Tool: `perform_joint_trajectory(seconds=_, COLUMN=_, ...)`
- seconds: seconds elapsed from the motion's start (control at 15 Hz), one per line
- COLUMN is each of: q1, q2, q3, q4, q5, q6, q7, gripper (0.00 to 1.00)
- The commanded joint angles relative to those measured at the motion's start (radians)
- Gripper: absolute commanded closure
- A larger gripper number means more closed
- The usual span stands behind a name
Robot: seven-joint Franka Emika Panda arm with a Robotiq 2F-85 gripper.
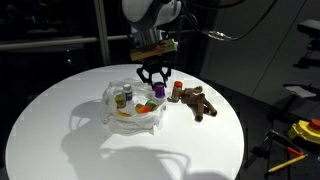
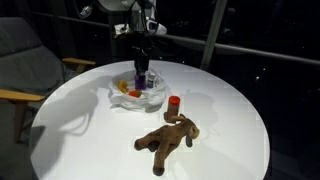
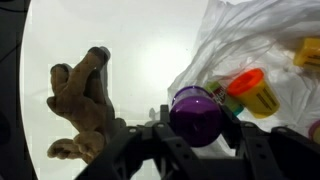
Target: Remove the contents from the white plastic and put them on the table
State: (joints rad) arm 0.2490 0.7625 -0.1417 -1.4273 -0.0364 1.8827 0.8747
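My gripper is holding the purple toy pot (image 2: pixel 140 82), which hangs upright, and the tabletop (image 2: pixel 123 141) beside the brown plush animal is free. My gripper keeps going there until the pot stands.
My gripper (image 3: pixel 195 122) is shut on a purple toy pot (image 3: pixel 195 112), which fills the gap between the black fingers (image 3: pixel 232 112). In both exterior views the gripper (image 1: pixel 154 78) (image 2: pixel 141 70) hangs over the edge of the white plastic (image 1: pixel 118 112) (image 2: pixel 122 97) nearest the plush. Inside the wrinkly bag (image 3: pixel 245 35) lie an orange-lidded yellow pot (image 3: pixel 252 92) and a yellow piece (image 3: pixel 308 50). On the table (image 1: pixel 60 130) (image 2: pixel 230 110), a brown plush animal (image 1: pixel 198 102) (image 2: pixel 168 140) (image 3: pixel 82 100) lies outside the bag. A small red-topped jar (image 1: pixel 176 89) (image 2: pixel 174 102) stands beside it.
The round white top drops off into dark surroundings on every side. An armchair (image 2: pixel 15 60) stands by the table's edge. Yellow tools (image 1: pixel 308 130) lie off the table. A window frame and rail (image 2: pixel 260 50) run behind the arm.
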Motion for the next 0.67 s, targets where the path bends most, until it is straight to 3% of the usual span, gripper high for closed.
perform_joint_trajectory(seconds=0.0, q1=-0.014, q2=-0.145, q3=0.019, q4=-0.244, q5=-0.016, q6=0.109, q7=0.026, gripper=0.74)
perform_joint_trajectory(seconds=0.6, q1=-0.059, q2=-0.350, q3=0.008, q4=-0.718, q5=-0.053, q6=0.441, q7=-0.066, gripper=0.74)
